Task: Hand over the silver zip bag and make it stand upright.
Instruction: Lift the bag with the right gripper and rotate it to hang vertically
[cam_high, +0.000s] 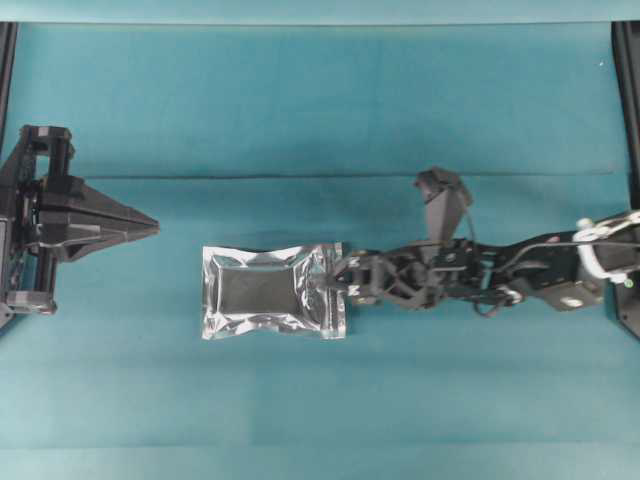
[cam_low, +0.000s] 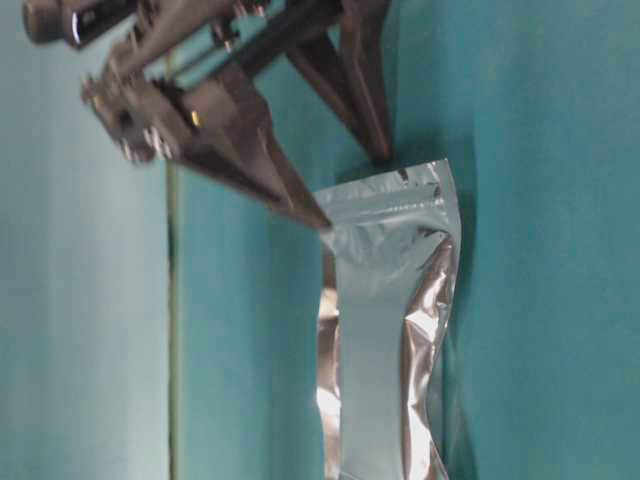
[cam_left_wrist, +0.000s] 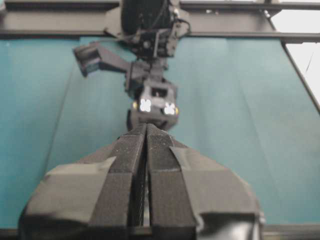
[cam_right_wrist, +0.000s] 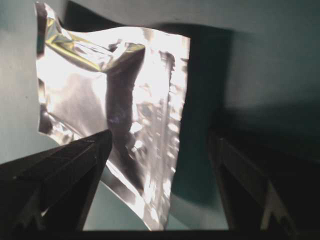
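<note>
The silver zip bag (cam_high: 262, 291) will keep its shape when I lift it, because sharp creases hold the foil rim (cam_high: 262, 324) up in folds.
The silver zip bag (cam_high: 272, 292) is a crinkled foil pouch with a darker centre panel, lying on the teal table in the middle of the overhead view. My right gripper (cam_high: 335, 280) is at its right end, open, one finger on each side of that end's edge. The right wrist view shows the shiny bag (cam_right_wrist: 125, 100) reaching in between the spread fingers of the right gripper (cam_right_wrist: 161, 137). In the table-level view the right gripper (cam_low: 352, 190) stands over the end of the bag (cam_low: 385, 340). My left gripper (cam_high: 150, 228) is shut and empty, a short way left of the bag. In the left wrist view its fingers (cam_left_wrist: 146, 127) hide the bag.
A teal cloth (cam_high: 320, 100) covers the table. Black frame rails run along the right edge (cam_high: 625, 100) and the left edge (cam_high: 5, 70). The left wrist view shows the right arm (cam_left_wrist: 152, 100) straight ahead, with a rail across the far end.
</note>
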